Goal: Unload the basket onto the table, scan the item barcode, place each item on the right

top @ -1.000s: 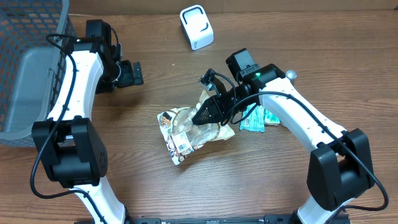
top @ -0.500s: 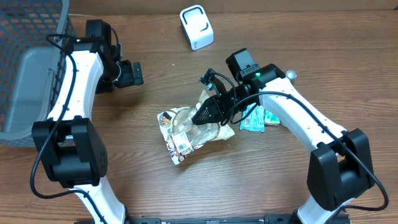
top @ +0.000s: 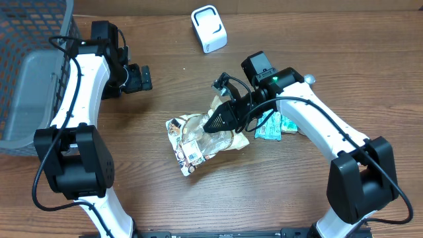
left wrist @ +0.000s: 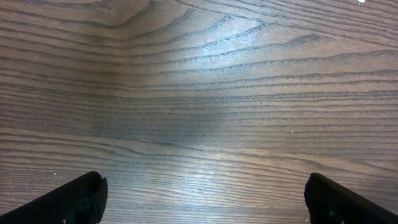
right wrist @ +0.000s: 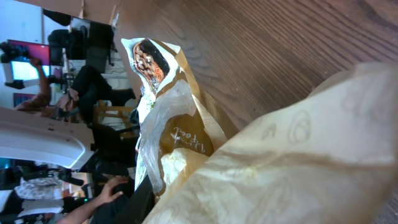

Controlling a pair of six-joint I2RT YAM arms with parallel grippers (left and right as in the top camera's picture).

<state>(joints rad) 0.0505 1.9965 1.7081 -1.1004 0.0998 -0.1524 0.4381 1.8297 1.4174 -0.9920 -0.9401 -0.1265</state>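
Note:
I should swing the bag back over the white scanner with my right gripper, because the bag's white barcode label is facing up, away from the scanner at the back.
The item is a tan and clear snack bag held up in the air above the table's centre, with a white barcode label facing up near its front end. My right gripper is shut on the bag's right, far edge. In the right wrist view the bag fills much of the frame, and one dark finger shows beside it. The white scanner stands at the back of the table, apart from the bag. My left gripper hangs open over bare wood at the back left, and its fingertips are wide apart with nothing between them.
Teal packets lie just right of the bag, under the right arm. A grey mesh basket takes up the far left edge. Brown wooden tabletop shows in front of the bag.

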